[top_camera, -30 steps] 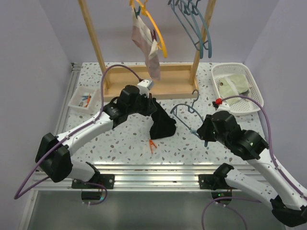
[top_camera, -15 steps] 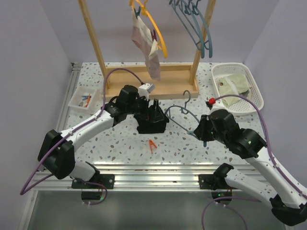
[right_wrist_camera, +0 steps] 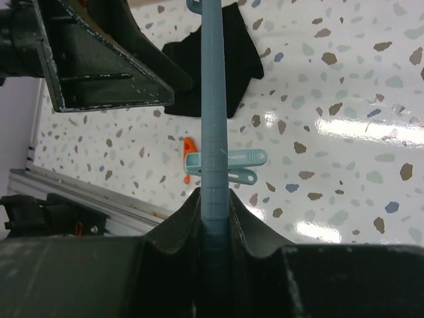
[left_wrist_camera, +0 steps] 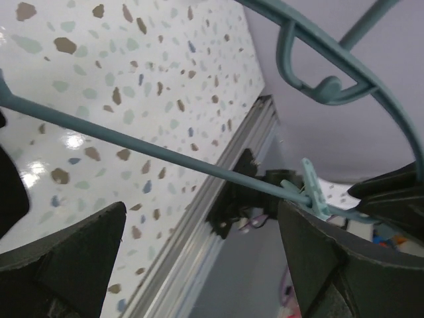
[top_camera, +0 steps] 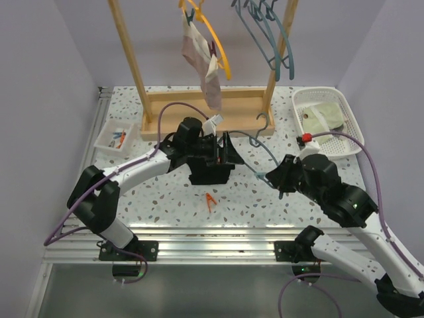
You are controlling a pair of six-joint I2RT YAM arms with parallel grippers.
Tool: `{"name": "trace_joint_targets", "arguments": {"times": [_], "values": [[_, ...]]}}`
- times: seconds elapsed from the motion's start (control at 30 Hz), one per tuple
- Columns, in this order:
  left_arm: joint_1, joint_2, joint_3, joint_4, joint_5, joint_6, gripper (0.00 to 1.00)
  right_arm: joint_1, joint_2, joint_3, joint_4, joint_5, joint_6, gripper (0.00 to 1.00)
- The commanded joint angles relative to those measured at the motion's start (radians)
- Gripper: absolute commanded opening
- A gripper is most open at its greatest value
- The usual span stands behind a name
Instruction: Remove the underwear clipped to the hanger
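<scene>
The robot's right gripper is holding the teal hanger's bar beside the teal clothespin (top_camera: 261, 175), so the left gripper should take hold of the hanger (top_camera: 247, 165) first, and then the right gripper should pull the clothespin off.
The black underwear (top_camera: 211, 173) lies crumpled on the table; it also shows in the right wrist view (right_wrist_camera: 215, 66). My left gripper (top_camera: 224, 150) hovers just above its far edge with jaws wide open and empty (left_wrist_camera: 202, 212). My right gripper (top_camera: 266, 177) is shut on the bar of a teal hanger (top_camera: 255, 140), held tilted above the table (right_wrist_camera: 215, 195). A teal clothespin (right_wrist_camera: 225, 165) sits on that bar just beyond the jaws. The pink-mauve underwear (top_camera: 202, 63) hangs clipped to a yellow hanger (top_camera: 217, 40) on the rack.
A wooden rack (top_camera: 205, 112) stands at the back with several teal hangers (top_camera: 265, 33). A white basket (top_camera: 351, 116) with pale green cloth (top_camera: 323, 119) stands at the back right. A small tray (top_camera: 106, 140) sits at the left. An orange clothespin (top_camera: 211, 201) lies near the front.
The black underwear now lies on the table. My left gripper let go of it and swung right. My right gripper lifted the hanger a little.
</scene>
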Motion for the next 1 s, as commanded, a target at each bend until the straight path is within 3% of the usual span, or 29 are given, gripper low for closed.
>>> {"name": "trace_joint_targets", "arguments": {"times": [0.0,0.07,0.2,0.5,0.6,0.7,0.73,0.8,0.9,0.93,0.97], "values": [[-0.002,0.012,-0.047,0.163,0.023,-0.319,1.0,0.0,-0.068,-0.048,0.137,0.064,0.049,0.0],[-0.002,0.021,-0.075,0.272,0.018,-0.412,1.0,0.001,-0.109,-0.082,0.201,0.061,0.053,0.0],[-0.004,0.076,-0.055,0.336,-0.016,-0.57,1.0,0.001,-0.149,-0.16,0.279,0.05,0.064,0.0],[-0.033,0.185,0.081,0.317,-0.039,-0.632,0.99,0.0,-0.143,-0.18,0.29,0.076,0.026,0.0],[-0.037,0.19,0.026,0.388,-0.017,-0.664,0.75,0.001,-0.129,-0.171,0.283,0.079,-0.007,0.0],[-0.039,0.202,-0.052,0.571,0.016,-0.74,0.37,0.001,-0.125,-0.173,0.27,0.084,-0.028,0.0],[-0.037,0.205,-0.058,0.606,0.026,-0.747,0.2,0.001,-0.122,-0.17,0.264,0.09,-0.034,0.0],[-0.039,0.208,-0.07,0.622,0.035,-0.742,0.03,0.001,-0.12,-0.164,0.244,0.104,-0.043,0.0],[-0.037,0.2,-0.089,0.655,0.04,-0.734,0.0,0.0,-0.12,-0.151,0.22,0.118,-0.062,0.0],[-0.037,0.2,-0.093,0.666,0.044,-0.734,0.0,0.001,-0.118,-0.148,0.215,0.121,-0.063,0.06],[-0.037,0.202,-0.101,0.679,0.047,-0.736,0.0,0.001,-0.12,-0.139,0.21,0.124,-0.063,0.19]]}}
